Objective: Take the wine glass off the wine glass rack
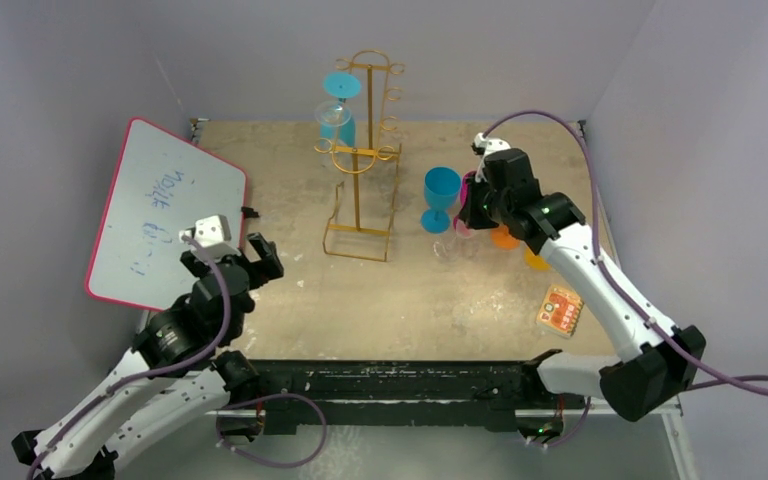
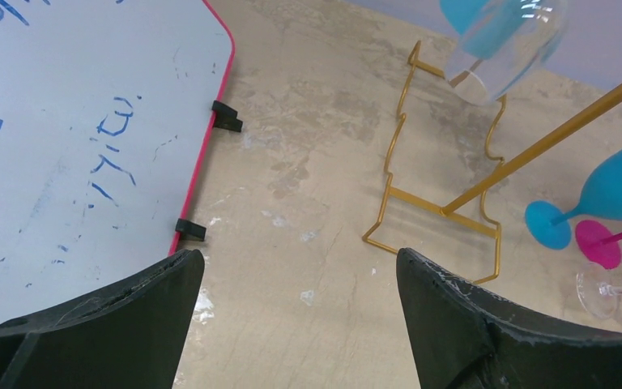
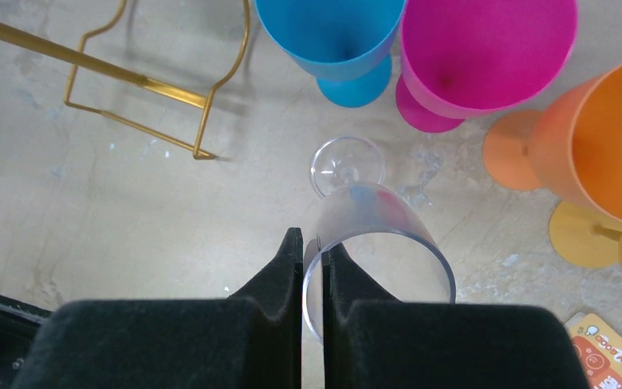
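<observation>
The clear wine glass's foot [image 3: 346,164] points down over open tabletop [image 1: 440,258] next to the blue glass. My right gripper keeps moving down until the foot stands flat, and then lets go.
The gold wire wine glass rack [image 1: 358,190] stands at the back middle of the table, with a clear wine glass [image 1: 332,120] and a blue one [image 1: 342,92] hanging upside down on its left hooks. My right gripper [image 3: 314,243] is shut on the rim of another clear wine glass [image 3: 381,223], one finger inside the bowl and one outside. That glass is upright, right of the rack, with its foot [image 3: 346,166] at or just above the table. My left gripper [image 2: 300,267] is open and empty, high over the table, left of the rack base [image 2: 441,212].
A blue glass [image 3: 332,32], a pink glass [image 3: 486,49] and an orange glass [image 3: 607,138] stand close behind the held glass. A red-rimmed whiteboard [image 1: 165,210] leans at the left. An orange card [image 1: 560,308] lies at the right front.
</observation>
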